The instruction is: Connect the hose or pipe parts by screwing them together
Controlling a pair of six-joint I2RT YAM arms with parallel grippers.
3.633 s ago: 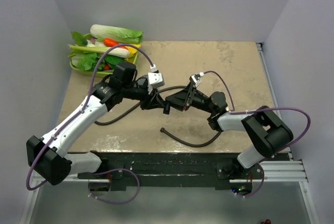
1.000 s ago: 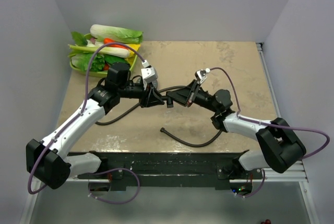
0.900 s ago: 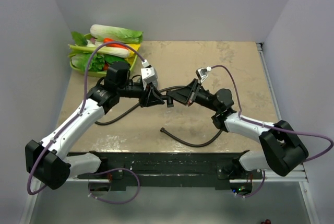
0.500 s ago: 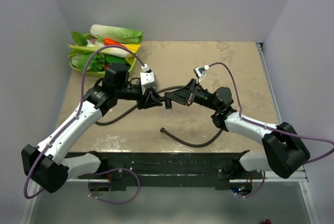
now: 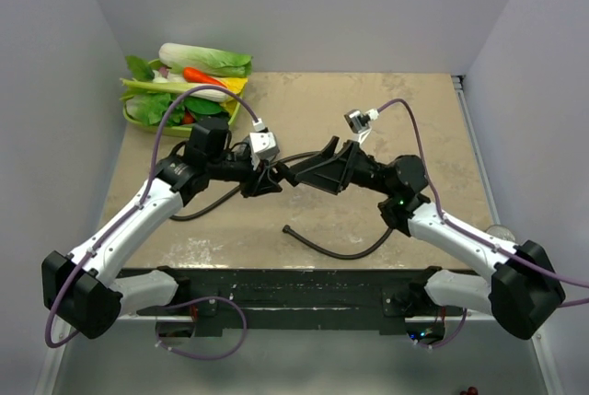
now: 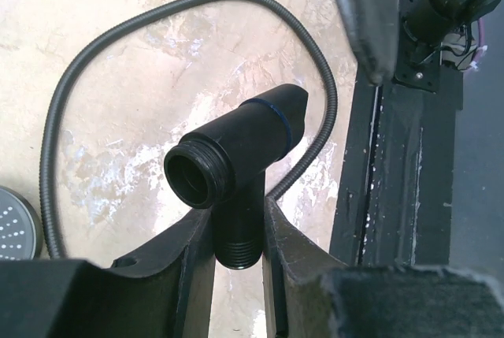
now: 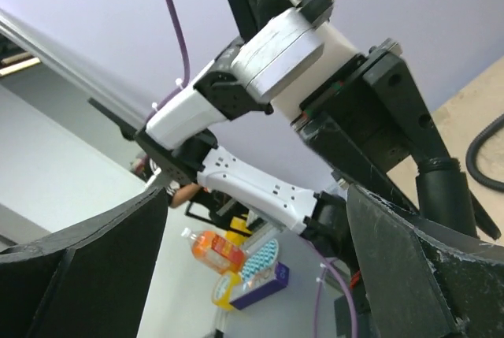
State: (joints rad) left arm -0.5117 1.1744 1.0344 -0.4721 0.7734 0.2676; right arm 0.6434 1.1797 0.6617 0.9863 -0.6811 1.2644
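Note:
The fitting is held by its threaded stub in my left gripper, so my right gripper should take hold of the fitting's body to free my left gripper for the hose end.
A black threaded pipe fitting is held above the table, its lower threaded stub clamped between the fingers of my left gripper. Its open threaded mouth faces the left wrist camera. The thin dark hose lies loose on the table in a wide loop, with one free end near the front. The shower head's round face shows at the left edge of the left wrist view. My right gripper stands wide open just right of the fitting, with nothing between its jaws.
A green basket of toy vegetables stands at the back left corner. A black rail runs along the table's near edge. Purple cables arc over both arms.
My right gripper has opened wide and let go of the fitting, pulling slightly back to the right as its arm swung. My left gripper still holds the fitting, shifted a little.

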